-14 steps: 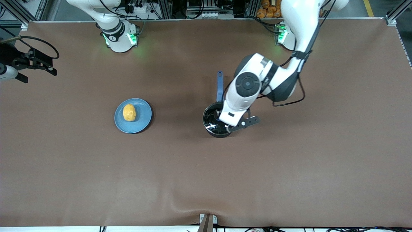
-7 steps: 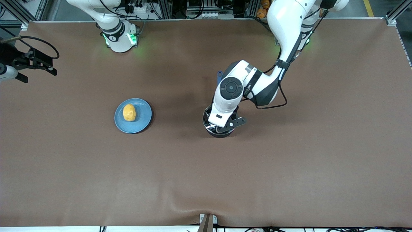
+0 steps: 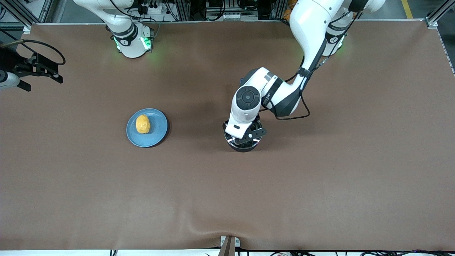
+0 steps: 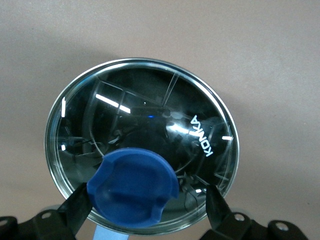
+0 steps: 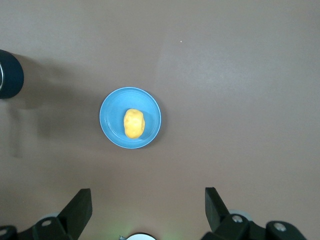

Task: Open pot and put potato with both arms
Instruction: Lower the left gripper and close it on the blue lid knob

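The clear glass lid lets just a plain dark inside (image 4: 145,107) show through, so the black pot (image 3: 242,149) should be empty when I lift the lid.
The black pot (image 3: 245,147) stands mid-table with its clear glass lid (image 4: 145,125) on. My left gripper (image 4: 147,207) hangs open right over the lid, one finger on each side of the blue knob (image 4: 132,192) and neither touching it. In the front view the left gripper (image 3: 244,137) and its arm hide most of the pot and its handle. The yellow-orange potato (image 3: 143,124) lies on a light-blue plate (image 3: 156,137), toward the right arm's end of the table from the pot. My right gripper (image 5: 147,197) waits open and empty high over the table, looking down on the potato (image 5: 134,123).
The brown table mat (image 3: 320,185) is bare around pot and plate. A wrinkle in the mat sits at the table edge nearest the front camera (image 3: 213,227). The pot's side (image 5: 7,74) shows at the edge of the right wrist view.
The left arm has swung toward the right arm's end of the table, bringing its open gripper over the lid knob and covering the pot's handle. The right arm has not moved.
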Robot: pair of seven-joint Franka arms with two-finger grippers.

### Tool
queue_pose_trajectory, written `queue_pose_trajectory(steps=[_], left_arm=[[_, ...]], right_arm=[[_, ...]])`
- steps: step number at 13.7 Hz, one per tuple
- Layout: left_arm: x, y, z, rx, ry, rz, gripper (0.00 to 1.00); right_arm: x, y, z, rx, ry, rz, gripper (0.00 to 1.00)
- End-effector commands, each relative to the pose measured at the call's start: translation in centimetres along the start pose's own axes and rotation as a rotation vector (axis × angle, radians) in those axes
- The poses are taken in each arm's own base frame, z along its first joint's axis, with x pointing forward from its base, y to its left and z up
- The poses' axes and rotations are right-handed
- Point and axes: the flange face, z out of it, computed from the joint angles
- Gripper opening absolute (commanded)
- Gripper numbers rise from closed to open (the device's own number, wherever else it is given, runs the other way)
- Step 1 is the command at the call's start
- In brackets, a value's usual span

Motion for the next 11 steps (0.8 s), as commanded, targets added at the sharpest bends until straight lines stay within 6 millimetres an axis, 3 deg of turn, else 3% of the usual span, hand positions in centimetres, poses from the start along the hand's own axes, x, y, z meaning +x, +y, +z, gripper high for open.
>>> queue_pose_trajectory(steps=[1, 11], left_arm=[[0.65, -0.09, -0.24, 0.034, 0.05, 0.09, 1.0], [0.15, -0.42, 0.19, 0.067, 0.034, 0.162, 1.0]], right_arm=[[-0.2, 0.2, -0.3, 0.003, -0.001, 0.02, 1.0], [-0.19, 0.12, -0.3, 0.003, -0.001, 0.019, 1.0]])
